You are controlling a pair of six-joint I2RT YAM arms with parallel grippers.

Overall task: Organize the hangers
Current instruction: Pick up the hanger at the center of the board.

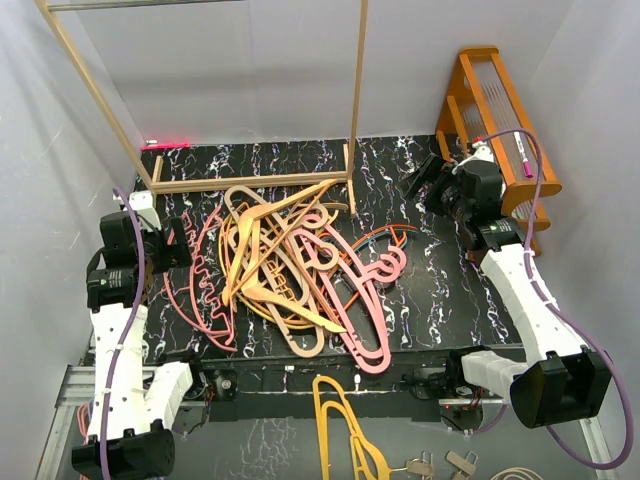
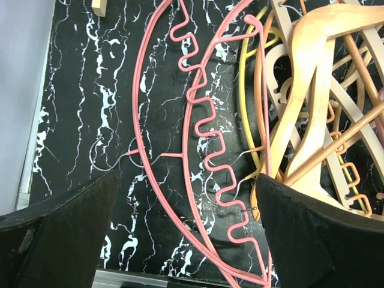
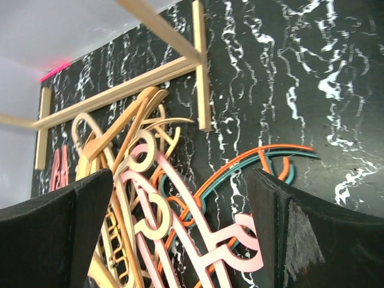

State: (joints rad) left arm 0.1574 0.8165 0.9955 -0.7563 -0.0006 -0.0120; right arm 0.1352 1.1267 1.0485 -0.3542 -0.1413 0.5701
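Note:
I can see the outermost salmon hanger's hook (image 2: pixel 97 161) lying clear of the tangled pile, so my left gripper should keep going to the rail (image 2: pixel 142 153) beside that hook and close there.
The hangers (image 1: pixel 290 265) lie in a tangled pile on the middle of the black marbled mat (image 1: pixel 430 290): pink, salmon, pale wood-tan, yellow-orange, orange and teal. My left gripper (image 1: pixel 172 243) is open and empty at the pile's left edge, above salmon wavy-edged hangers (image 2: pixel 207 150). My right gripper (image 1: pixel 425 183) is open and empty, raised at the back right of the pile. Its view shows pink hangers (image 3: pixel 198 240) over orange and teal hangers (image 3: pixel 264 156) between its fingers.
A wooden hanging rack (image 1: pixel 250 180) stands at the back of the mat, its base bar just behind the pile. An orange wooden stand (image 1: pixel 500 120) sits at the back right. A mustard-yellow hanger (image 1: pixel 345 430) lies past the mat's front edge.

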